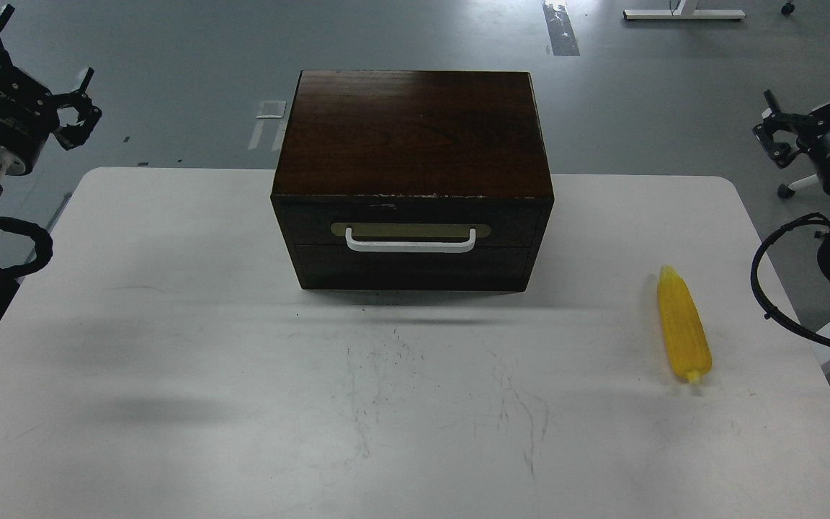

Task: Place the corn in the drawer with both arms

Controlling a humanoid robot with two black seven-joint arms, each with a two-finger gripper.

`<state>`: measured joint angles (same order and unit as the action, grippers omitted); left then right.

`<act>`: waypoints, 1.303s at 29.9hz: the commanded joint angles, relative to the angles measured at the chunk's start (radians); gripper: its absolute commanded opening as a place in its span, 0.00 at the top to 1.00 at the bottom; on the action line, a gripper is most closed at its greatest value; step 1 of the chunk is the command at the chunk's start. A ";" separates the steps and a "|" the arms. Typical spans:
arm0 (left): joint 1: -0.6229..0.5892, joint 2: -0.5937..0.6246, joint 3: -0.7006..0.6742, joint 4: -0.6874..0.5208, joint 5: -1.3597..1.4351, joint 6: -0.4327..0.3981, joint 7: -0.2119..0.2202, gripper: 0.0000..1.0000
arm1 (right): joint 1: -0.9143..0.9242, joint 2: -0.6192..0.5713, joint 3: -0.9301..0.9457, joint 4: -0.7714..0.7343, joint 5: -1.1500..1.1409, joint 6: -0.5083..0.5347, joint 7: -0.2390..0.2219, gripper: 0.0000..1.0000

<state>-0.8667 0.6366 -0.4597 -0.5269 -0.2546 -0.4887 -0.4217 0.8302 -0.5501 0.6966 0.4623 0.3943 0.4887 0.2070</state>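
I expect the drawer [410,215] to slide straight out and the box to stay in place when I pull, because the white bar handle [410,246] is in the middle of a flush front.
The corn [684,326], a bright yellow tapered cob, lies on the white table [170,346] at the right, stub end toward me. The dark brown wooden box [413,133] stands at the table's back centre. Its drawer [300,216] is pushed in flush, with a white bar handle [410,244] on a brass-coloured oval plate. My left gripper [32,72] hangs off the table's back left corner, claws spread and empty. My right gripper [817,92] hovers beyond the table's right edge, claws also spread and empty, well behind the corn.
A plain dark panel [412,268] sits beneath the drawer. Black cables [772,303] loop from the right arm near the table's right edge. Faint pen scratches mark the tabletop in front of the box. Grey floor surrounds the table.
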 commanded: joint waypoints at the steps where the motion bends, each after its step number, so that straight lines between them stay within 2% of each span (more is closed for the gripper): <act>1: 0.011 0.008 -0.004 -0.001 0.000 0.000 0.000 0.02 | -0.002 -0.014 0.003 0.001 0.000 0.000 0.000 0.00; 15: -0.003 0.066 0.006 -0.007 0.021 0.000 0.017 0.02 | 0.000 -0.037 0.006 -0.001 0.000 0.000 0.000 0.00; 20: -0.083 0.083 0.010 -0.008 0.118 0.000 0.023 0.03 | 0.003 -0.062 0.006 -0.001 0.000 0.000 0.000 0.00; 23: -0.121 0.126 0.000 -0.018 0.266 0.000 0.017 0.04 | 0.006 -0.082 0.004 -0.001 0.000 0.000 -0.001 0.00; 24: -0.153 0.132 0.000 -0.039 0.306 0.000 0.015 0.07 | 0.006 -0.090 0.003 -0.001 0.000 0.000 0.000 0.00; 28: -0.253 0.150 0.007 -0.102 0.389 0.000 0.012 0.07 | 0.006 -0.100 0.003 -0.001 0.000 0.000 0.000 0.00; 31: -0.365 0.153 0.007 -0.183 0.605 0.000 0.009 0.07 | 0.006 -0.105 0.003 -0.001 0.000 0.000 0.000 0.00; 35: -0.455 0.146 0.003 -0.353 0.825 0.000 -0.012 0.07 | 0.007 -0.105 0.004 -0.001 0.000 0.000 0.000 0.00; 39: -0.502 0.118 0.004 -0.537 1.020 0.000 -0.014 0.07 | 0.009 -0.106 0.003 -0.004 0.000 0.000 0.000 0.00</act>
<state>-1.3412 0.7722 -0.4562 -0.9508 0.6333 -0.4892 -0.4336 0.8367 -0.6556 0.6994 0.4613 0.3942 0.4887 0.2066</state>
